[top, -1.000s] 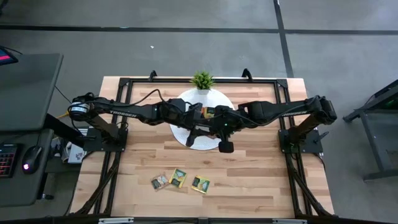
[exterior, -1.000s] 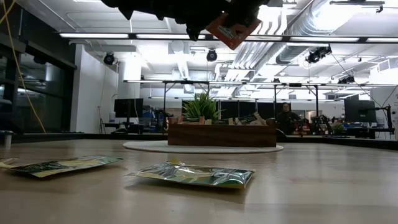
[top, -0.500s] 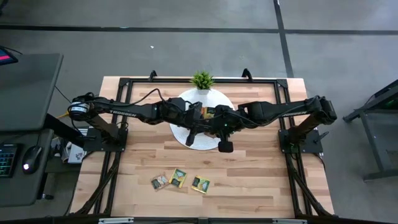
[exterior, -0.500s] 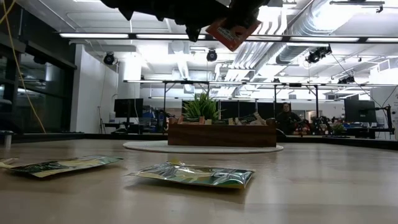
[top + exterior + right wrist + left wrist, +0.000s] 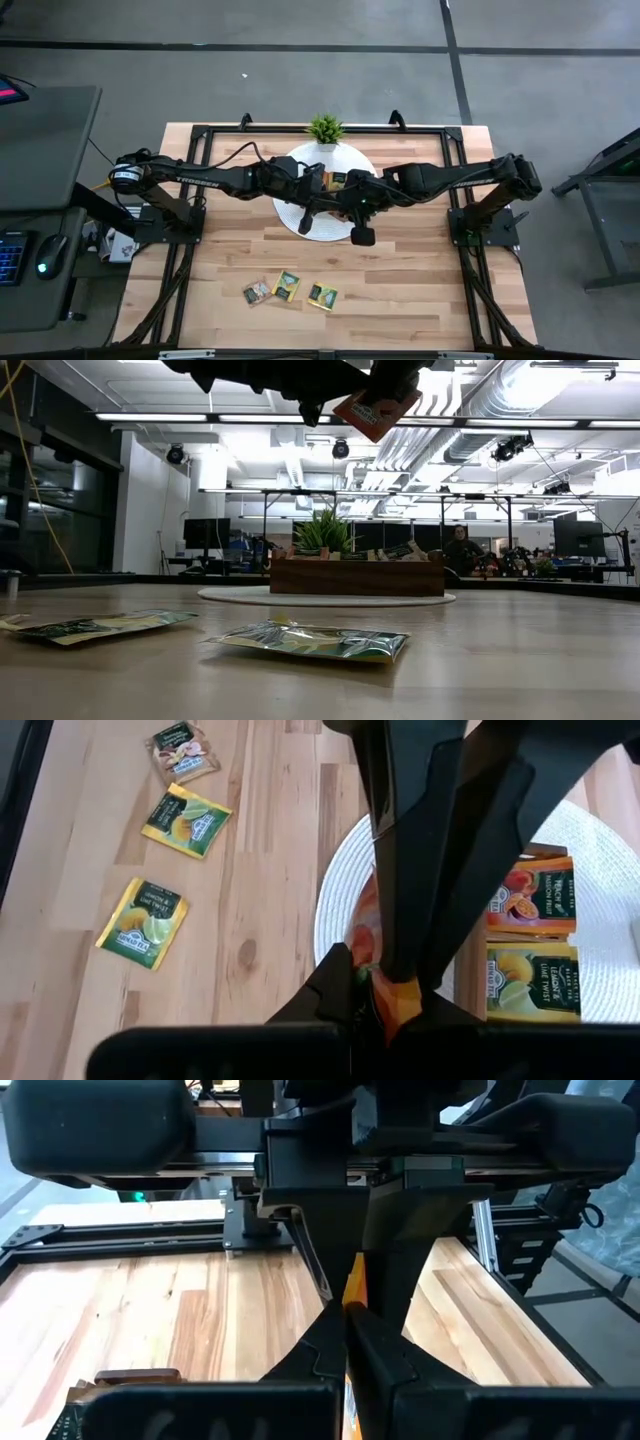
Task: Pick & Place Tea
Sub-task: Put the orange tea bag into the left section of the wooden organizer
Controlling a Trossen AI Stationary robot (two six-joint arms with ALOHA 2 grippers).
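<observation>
My left gripper should open and back away before my right gripper lowers the sachet into the wooden tray (image 5: 356, 576), as both grippers are now pinching the orange sachet (image 5: 372, 416).
An orange tea sachet (image 5: 375, 408) hangs high above the table, over the white round mat (image 5: 300, 215). My left gripper (image 5: 350, 1315) and my right gripper (image 5: 375, 985) are both shut on it and meet nose to nose. Three more tea sachets (image 5: 287, 286) lie flat on the wood near the table's front edge. The wooden tray (image 5: 357, 577) stands on the mat, with sachets (image 5: 530, 982) in it. My left gripper pinches the orange sachet's edge (image 5: 355, 1280) between its two fingers, coming level from the table's left. The sachet shows edge-on between them and is lifted clear of the table. My right gripper pinches the sachet near an upper corner (image 5: 390, 998) between its two fingers, coming from the table's right. The left gripper's fingers (image 5: 400, 870) stand in front of most of the sachet, which is clear of the mat and the tray.
A small green potted plant (image 5: 325, 128) stands at the mat's far edge. Black frame rails (image 5: 190, 240) run along the table's left and right sides. Bare wood lies around the three sachets near the front edge.
</observation>
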